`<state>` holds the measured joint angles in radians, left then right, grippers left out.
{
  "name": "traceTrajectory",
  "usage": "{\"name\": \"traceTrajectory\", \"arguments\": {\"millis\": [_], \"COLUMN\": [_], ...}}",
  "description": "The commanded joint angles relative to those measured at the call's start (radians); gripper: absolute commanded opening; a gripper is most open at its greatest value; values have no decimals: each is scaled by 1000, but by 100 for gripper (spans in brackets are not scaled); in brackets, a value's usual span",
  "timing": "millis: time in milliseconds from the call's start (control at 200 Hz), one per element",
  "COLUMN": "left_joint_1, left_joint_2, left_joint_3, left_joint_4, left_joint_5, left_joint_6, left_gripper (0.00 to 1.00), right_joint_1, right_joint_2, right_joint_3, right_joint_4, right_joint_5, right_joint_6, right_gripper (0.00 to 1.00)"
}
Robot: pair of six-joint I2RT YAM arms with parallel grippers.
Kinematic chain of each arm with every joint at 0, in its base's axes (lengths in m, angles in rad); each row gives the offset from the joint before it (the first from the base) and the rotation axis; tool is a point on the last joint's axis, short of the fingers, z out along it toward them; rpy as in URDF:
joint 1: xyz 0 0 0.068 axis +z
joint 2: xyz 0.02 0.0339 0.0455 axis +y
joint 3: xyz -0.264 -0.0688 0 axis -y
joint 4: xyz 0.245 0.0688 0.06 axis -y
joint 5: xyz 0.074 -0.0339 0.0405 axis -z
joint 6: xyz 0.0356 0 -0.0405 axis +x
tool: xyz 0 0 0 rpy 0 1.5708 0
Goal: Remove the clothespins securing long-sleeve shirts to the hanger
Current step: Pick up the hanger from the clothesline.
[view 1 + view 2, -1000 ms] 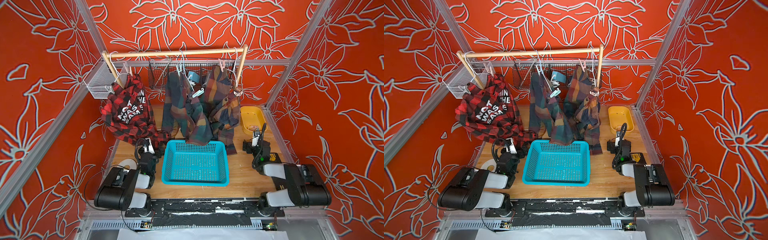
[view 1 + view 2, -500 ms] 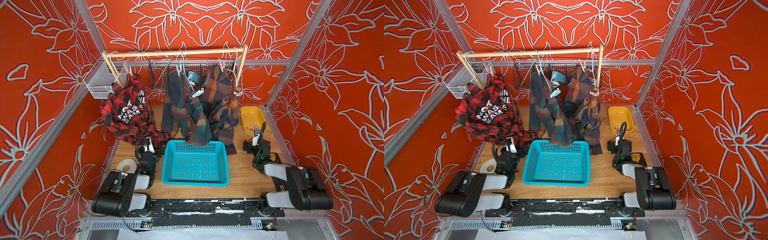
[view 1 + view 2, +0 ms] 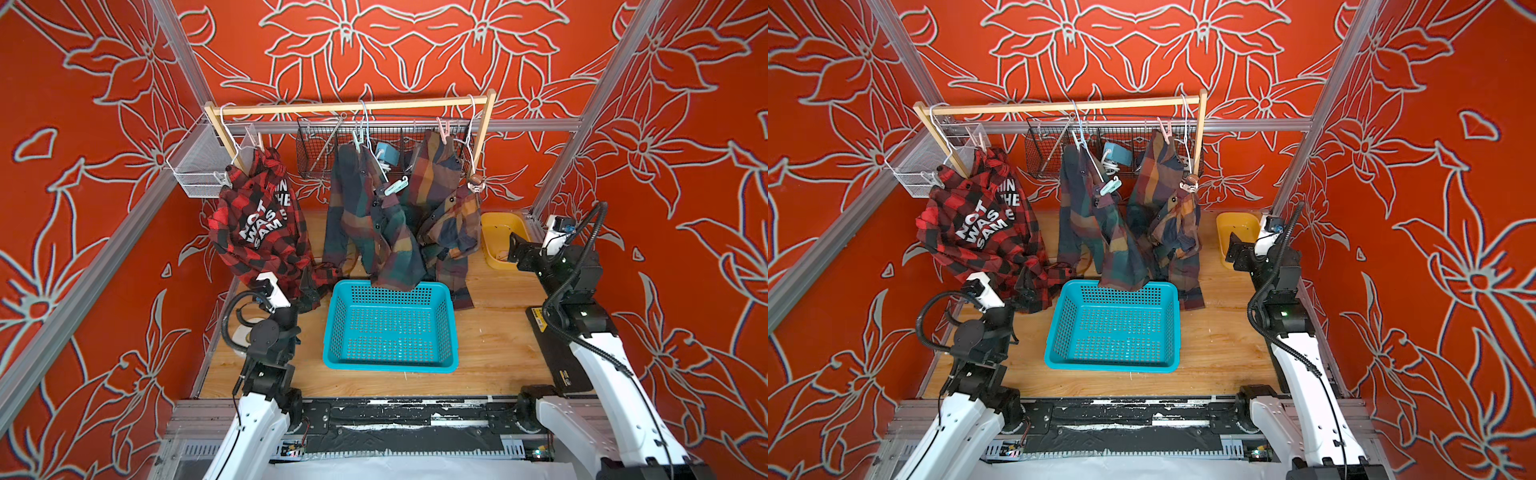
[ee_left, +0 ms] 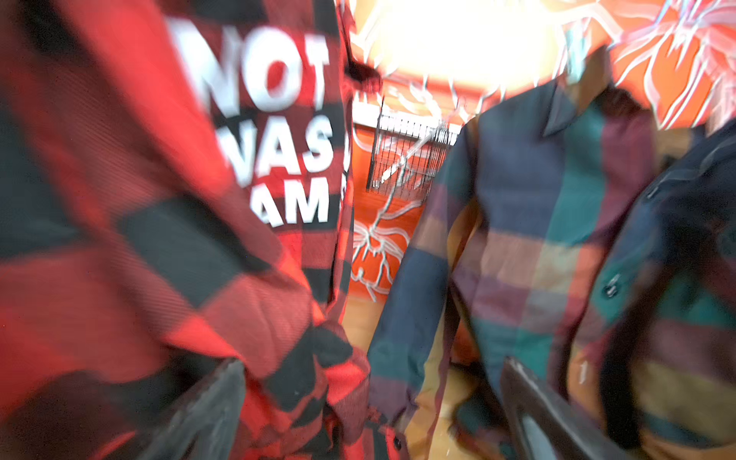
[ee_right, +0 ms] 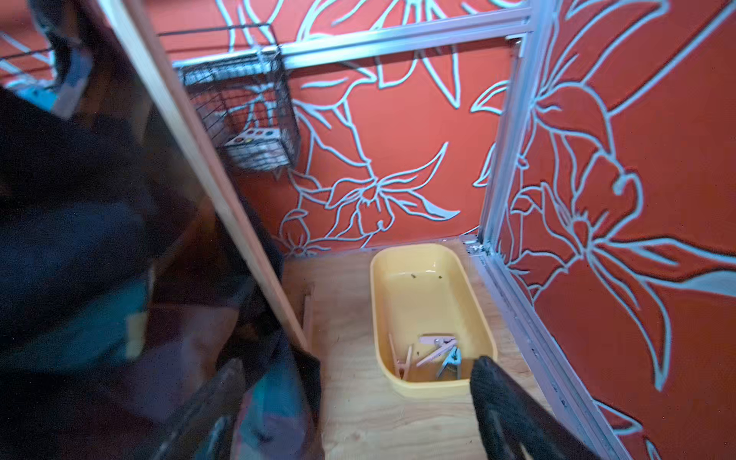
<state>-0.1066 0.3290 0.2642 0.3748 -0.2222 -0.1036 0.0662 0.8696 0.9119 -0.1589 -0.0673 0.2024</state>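
Note:
The middle plaid shirt's hanger (image 3: 377, 162) is slanted toward me, so my left gripper should grasp the shirt's side (image 3: 340, 209) and help my right gripper turn it square before unclipping.
Three long-sleeve shirts hang on wire hangers from a wooden rail (image 3: 291, 109): a red-and-black one (image 3: 257, 220) with white lettering, and two dark plaid ones (image 3: 365, 224) (image 3: 440, 195). Clothespins still clip them: mint (image 3: 395, 186), mint (image 3: 358, 139), pink (image 3: 443, 126). My left gripper (image 3: 309, 291) is open low at the red shirt's hem, and the hem (image 4: 318, 382) hangs between its fingers (image 4: 211, 406). My right gripper (image 3: 515, 249) stands open and holds nothing, just in front of the yellow tray (image 5: 374, 302). Several loose clothespins (image 5: 436, 350) lie in that tray.
A teal perforated basket (image 3: 390, 365) sits mid-table under the middle shirt's hem. A black wire basket (image 3: 324, 153) hangs on the back wall and a white mesh one (image 3: 199, 166) on the left wall. The rail's right post (image 5: 223, 191) stands close beside my right gripper.
Both arms have lifted off their low folded pose. The right gripper has moved back toward the yellow tray. The left wrist view is blurred by motion.

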Motion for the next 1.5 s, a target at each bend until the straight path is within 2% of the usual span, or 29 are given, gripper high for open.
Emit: {"name": "traceTrajectory", "arguments": {"millis": [0,80,150,280,425,671,866,1066,1251,1496], "left_joint_1": [-4,-4,-4,-5,-5,-5,-5,-5,-5,-4], "left_joint_2": [-129,-177,-167,-59,86,295,438,567,619,651], "left_joint_3": [63,110,162,292,423,499,555,655,705,747], "left_joint_4": [-227,-316,-377,-465,-513,-435,-385,-375,-349,-317], "left_joint_5": [107,178,237,292,326,379,394,400,432,519], "left_joint_6": [-11,-2,20,42,48,-12,-32,-16,28,8], "left_gripper": [97,95,93,92,93,92,91,91,93,93], "right_joint_1": [30,88,145,269,348,498,675,716,718,719], "right_joint_2": [-26,-30,-25,-20,-19,122,275,408,513,625], "right_joint_3": [125,166,207,301,377,511,657,738,838,943], "right_joint_4": [-218,-255,-294,-392,-421,-438,-440,-369,-350,-345], "right_joint_5": [-132,-157,-193,-148,-204,-162,-24,13,-14,-35], "right_joint_6": [-16,-19,-29,-70,-47,-28,-83,-52,-52,-23], "right_gripper": [86,84,82,80,79,74,73,73,74,73]}}
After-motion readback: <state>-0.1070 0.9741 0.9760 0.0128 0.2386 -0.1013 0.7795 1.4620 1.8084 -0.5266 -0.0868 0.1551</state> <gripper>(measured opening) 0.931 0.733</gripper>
